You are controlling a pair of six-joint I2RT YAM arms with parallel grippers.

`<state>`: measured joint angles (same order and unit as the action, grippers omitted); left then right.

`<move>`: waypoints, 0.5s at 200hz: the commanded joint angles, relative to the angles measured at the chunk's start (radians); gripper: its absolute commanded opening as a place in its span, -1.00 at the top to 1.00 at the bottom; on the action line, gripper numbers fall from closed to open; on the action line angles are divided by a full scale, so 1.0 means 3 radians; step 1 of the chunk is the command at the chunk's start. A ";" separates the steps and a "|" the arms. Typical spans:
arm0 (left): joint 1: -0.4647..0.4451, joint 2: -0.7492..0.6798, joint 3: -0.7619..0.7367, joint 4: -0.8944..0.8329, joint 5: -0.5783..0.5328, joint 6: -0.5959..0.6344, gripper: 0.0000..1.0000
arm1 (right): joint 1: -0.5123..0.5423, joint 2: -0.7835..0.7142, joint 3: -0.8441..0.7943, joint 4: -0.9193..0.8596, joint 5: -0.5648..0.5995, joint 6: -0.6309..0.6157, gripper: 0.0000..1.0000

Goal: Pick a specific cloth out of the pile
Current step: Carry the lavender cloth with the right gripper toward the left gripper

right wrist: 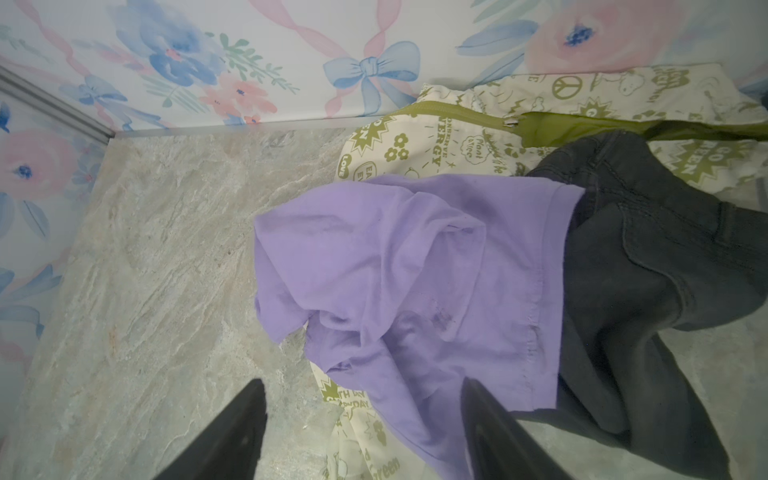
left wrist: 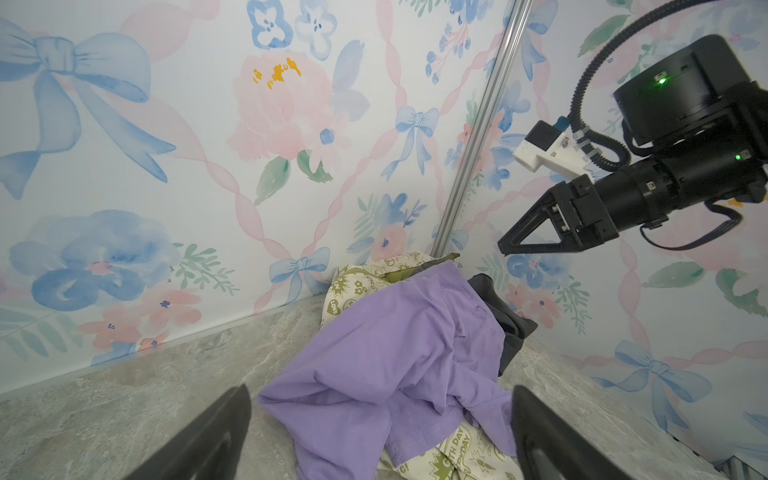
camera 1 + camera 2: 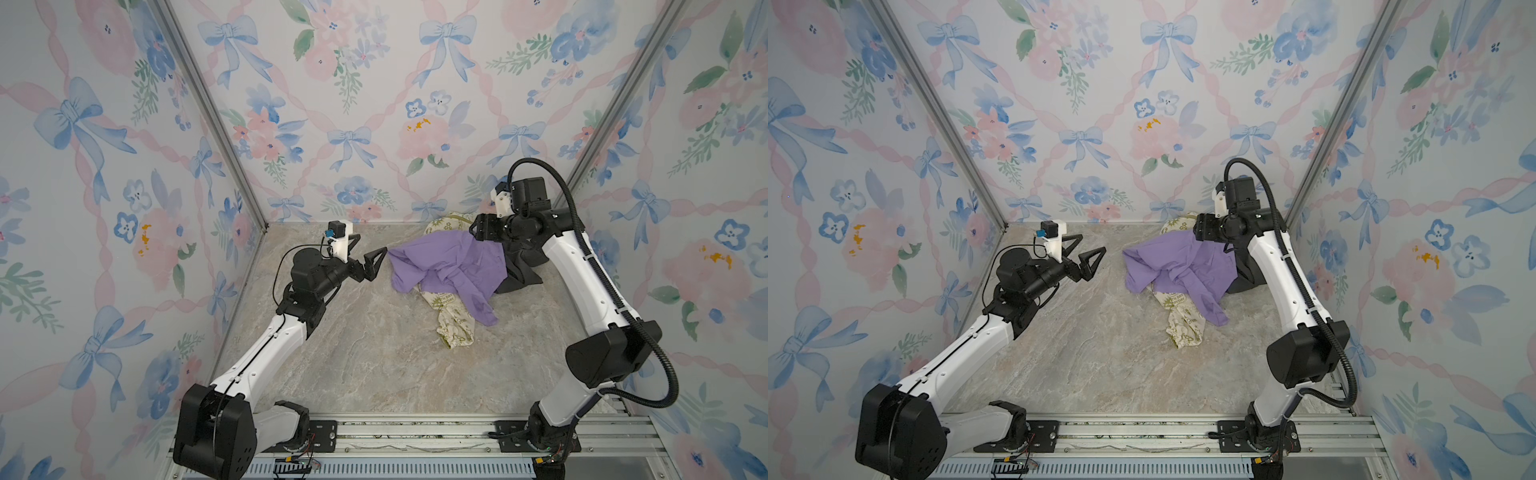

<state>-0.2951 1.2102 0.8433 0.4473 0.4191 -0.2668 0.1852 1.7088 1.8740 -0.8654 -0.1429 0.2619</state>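
Observation:
The purple cloth's hem (image 3: pixel 449 260) lies loose (image 3: pixel 501 269) on top of the dark grey-black cloth, so the purple cloth will come away by itself when I lift it off.
The lavender-purple cloth (image 3: pixel 449 266) (image 3: pixel 1179 266) lies crumpled on top of the pile at the back right of the table, in both top views. Under it lies a cream cloth with olive-green prints (image 3: pixel 455 326) (image 1: pixel 419 149), and a dark grey-black cloth (image 3: pixel 521 268) (image 1: pixel 648 249) sits at its right. My left gripper (image 3: pixel 373 242) (image 2: pixel 381 387) is open, just left of the purple cloth's edge and holding nothing. My right gripper (image 3: pixel 474 231) (image 1: pixel 362 381) hangs open above the back of the pile, apart from the cloth (image 2: pixel 395 353), with nothing between its fingers.
Floral-papered walls close in the back and both sides, with metal corner posts (image 3: pixel 216 120) (image 3: pixel 615 120). The pile sits close to the back wall. Bare marble-patterned tabletop (image 3: pixel 374 357) lies in front of the pile. A metal rail (image 3: pixel 415 432) runs along the front edge.

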 commanded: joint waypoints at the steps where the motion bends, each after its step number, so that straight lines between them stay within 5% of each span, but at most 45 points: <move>1: -0.0025 0.0030 0.0058 0.0076 0.0080 0.0015 -0.96 | -0.0160 -0.0084 -0.0274 0.0455 -0.0231 0.0565 -0.45; 100: -0.0019 -0.0048 -0.0014 0.0078 0.0071 0.0025 -0.96 | -0.0239 0.0420 -0.0675 0.1436 -0.0613 0.1967 -0.17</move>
<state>-0.2955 1.2125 0.8433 0.4473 0.4282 -0.2668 0.1131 1.7748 1.6844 -0.5129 -0.2974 0.7185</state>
